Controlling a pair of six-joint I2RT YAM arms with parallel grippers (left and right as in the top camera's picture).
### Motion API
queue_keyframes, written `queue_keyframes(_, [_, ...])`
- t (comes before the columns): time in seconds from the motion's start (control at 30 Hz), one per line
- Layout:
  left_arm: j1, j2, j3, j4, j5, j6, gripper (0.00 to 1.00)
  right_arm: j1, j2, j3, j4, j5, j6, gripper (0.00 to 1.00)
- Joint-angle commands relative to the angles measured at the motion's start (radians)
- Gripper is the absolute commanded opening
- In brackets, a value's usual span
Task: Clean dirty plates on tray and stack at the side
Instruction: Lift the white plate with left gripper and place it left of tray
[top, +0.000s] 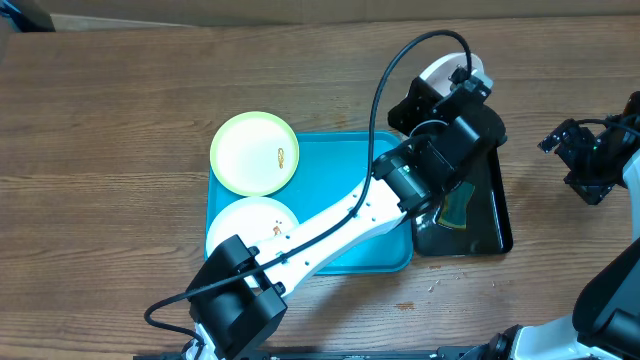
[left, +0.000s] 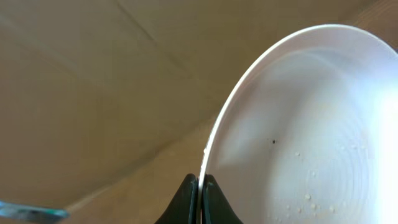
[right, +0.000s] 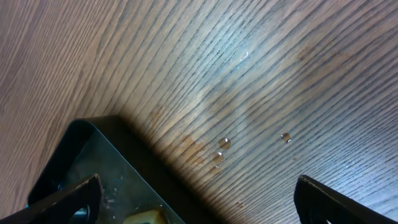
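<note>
The wet plate (top: 446, 70) is held by its rim in my left gripper, and the wood (top: 134, 163) beyond the dirty plates is clear. I should carry on carrying the wet plate until it rests there.
The blue tray (top: 340, 160) lies at the table's middle. A pale yellow-green plate (top: 254, 152) with a small orange smear rests on its far left corner. A white plate (top: 250, 222) with brown specks lies at its near left, partly under my left arm. My left gripper (top: 455, 85) is shut on the rim of a second white plate (top: 445, 68), held tilted above the table behind the black tray. In the left wrist view the jaws (left: 200, 186) pinch that plate's (left: 305, 124) edge; water beads show on it. My right gripper (top: 562, 140) is open and empty at the right.
A black tray (top: 492, 225) holding a wet sponge (top: 456, 210) stands right of the blue tray. The right wrist view shows its corner (right: 93, 155), the sponge (right: 146, 216) and water drops (right: 224, 143) on the wooden table between the open fingers (right: 199, 199).
</note>
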Motion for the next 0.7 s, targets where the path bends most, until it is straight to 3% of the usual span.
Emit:
queue_keyframes(0.0, [0.043,0.005,0.024,-0.104,0.257,-0.264,0.04,-0.002,0.000,0.018,0.004,-0.005,0.001,1.00])
queue_keyframes(0.1, [0.122,0.003,0.027,-0.205,0.498,-0.467,0.04,-0.002,0.000,0.018,0.004,-0.005,0.001,1.00])
queue_keyframes(0.4, [0.577,-0.058,0.040,-0.250,1.209,-0.770,0.04,-0.002,0.000,0.018,0.004,-0.005,0.001,1.00])
queue_keyframes(0.5, [0.754,-0.059,0.040,-0.332,1.300,-0.789,0.04,-0.002,0.000,0.018,0.004,-0.005,0.001,1.00])
queue_keyframes(0.67, [1.075,-0.059,0.040,-0.558,1.302,-0.787,0.04,-0.002,0.000,0.018,0.004,-0.006,0.001,1.00])
